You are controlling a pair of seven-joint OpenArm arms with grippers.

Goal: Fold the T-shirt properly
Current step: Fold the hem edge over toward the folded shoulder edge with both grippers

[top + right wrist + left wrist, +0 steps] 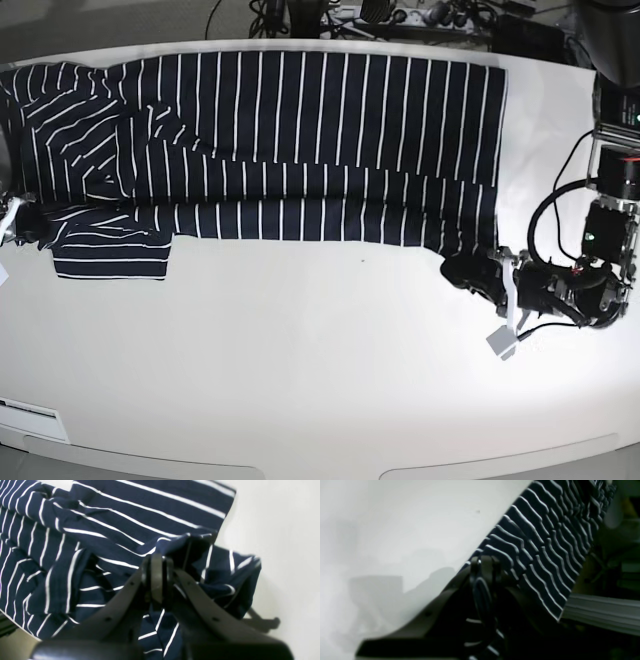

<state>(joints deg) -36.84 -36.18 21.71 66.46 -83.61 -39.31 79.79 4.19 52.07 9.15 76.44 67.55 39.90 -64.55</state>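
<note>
The T-shirt's folded near edge angles out toward the T-shirt corner that my left gripper holds, so my left gripper should move that corner back over the T-shirt's striped body and make the folded edge straight.
The T-shirt, dark navy with thin white stripes, lies spread across the far half of the white table, its near long edge folded over. My left gripper sits at the shirt's near right corner. In the left wrist view its jaws are shut on the striped cloth, which is lifted off the table and drapes down from them. My right gripper is shut on a bunched piece of the T-shirt by the sleeve. In the base view only a sliver of the right gripper shows at the left edge.
Cables and gear line the table's far edge. The left arm's body and black cable loop stand at the right. A white tag hangs beside that arm. A metal rail runs below the table's edge.
</note>
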